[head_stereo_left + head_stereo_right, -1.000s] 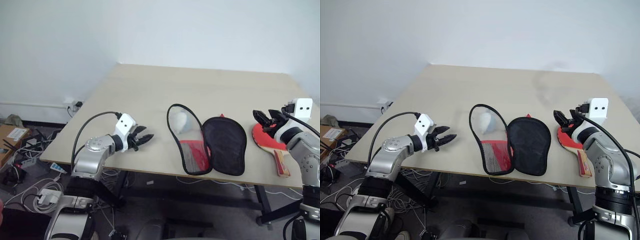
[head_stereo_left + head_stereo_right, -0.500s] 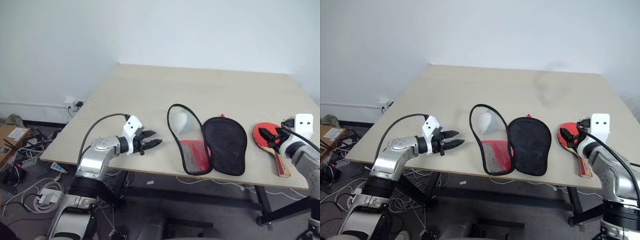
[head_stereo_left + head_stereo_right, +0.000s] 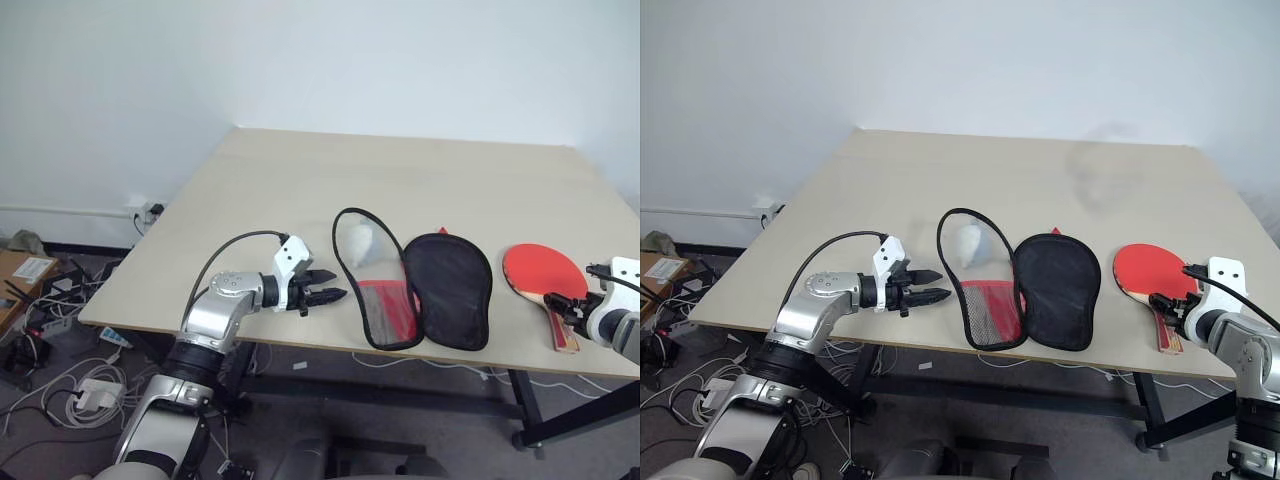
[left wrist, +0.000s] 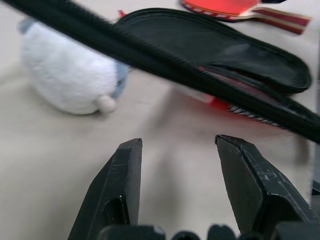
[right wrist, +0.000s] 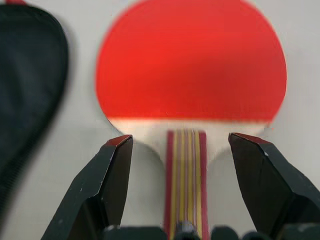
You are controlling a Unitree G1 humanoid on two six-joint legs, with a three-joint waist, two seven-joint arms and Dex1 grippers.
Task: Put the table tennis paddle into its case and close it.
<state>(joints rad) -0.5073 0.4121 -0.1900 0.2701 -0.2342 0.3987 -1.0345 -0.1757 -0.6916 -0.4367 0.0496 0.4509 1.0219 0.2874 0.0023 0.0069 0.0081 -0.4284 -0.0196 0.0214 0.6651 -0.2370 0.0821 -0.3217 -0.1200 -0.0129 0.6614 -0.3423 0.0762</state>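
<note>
My gripper will leave the pale grey lump outside when it folds the case closed, because the lump rests beyond the raised black zipper rim (image 3: 347,270).
The table tennis paddle (image 3: 543,272) lies flat on the table at the right, red blade away from me and wooden handle (image 5: 186,175) toward the front edge. My right gripper (image 5: 180,137) is open at the top of the handle, next to the blade, one finger on each side, and is not closed on it. The case (image 3: 445,290) lies open in the middle, with the black lining up on its right half and the red and mesh half (image 3: 385,305) on its left. My left gripper (image 3: 335,296) is open and empty just left of the case's black zipper rim (image 4: 200,75).
A small white and grey plush toy (image 3: 362,240) sits on the table, seen through the clear part of the case's raised left half. The tan table (image 3: 300,190) has bare room behind and to the left. Both grippers are near its front edge. Cables and boxes (image 3: 40,290) lie on the floor at the left.
My left gripper has moved right, up close to the case. My right gripper has dropped from above the blade and pulled back to the handle's top, next to the blade.
</note>
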